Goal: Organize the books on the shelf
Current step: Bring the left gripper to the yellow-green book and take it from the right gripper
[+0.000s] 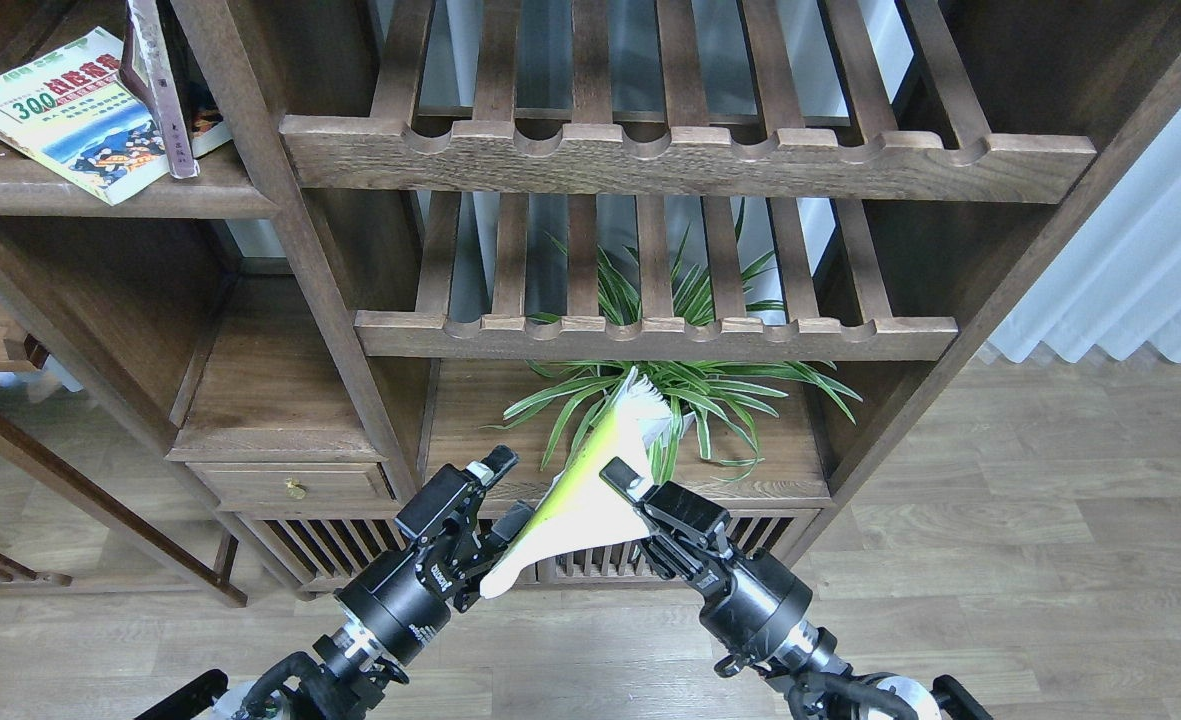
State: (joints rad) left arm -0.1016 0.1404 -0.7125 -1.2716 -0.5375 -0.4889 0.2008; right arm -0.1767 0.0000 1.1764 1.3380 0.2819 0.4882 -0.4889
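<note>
The large yellow-green book [592, 486] will straighten out flat when I hold both edges and turn it, because the bowed lower edge [568, 552] shows that the book's cover is flexible.
The large yellow-green book [590, 478] hangs in the air in front of the low cabinet, tipped up nearly on edge so its pages fan at the top. My right gripper [622, 492] is shut on its right edge. My left gripper [507, 490] is open right beside the book's lower left side; I cannot tell whether it touches. The "300" book [55, 110] lies flat on the dark brown shelf [100, 195] at upper left. The maroon book [158, 85] stands leaning beside the "300" book.
Two slatted racks with scalloped front rails [690, 160] [650, 335] fill the middle. A spider plant [720, 395] stands on the low cabinet top behind the held book. A drawer with a brass knob [295, 488] is at lower left. A white curtain [1150, 260] hangs at right.
</note>
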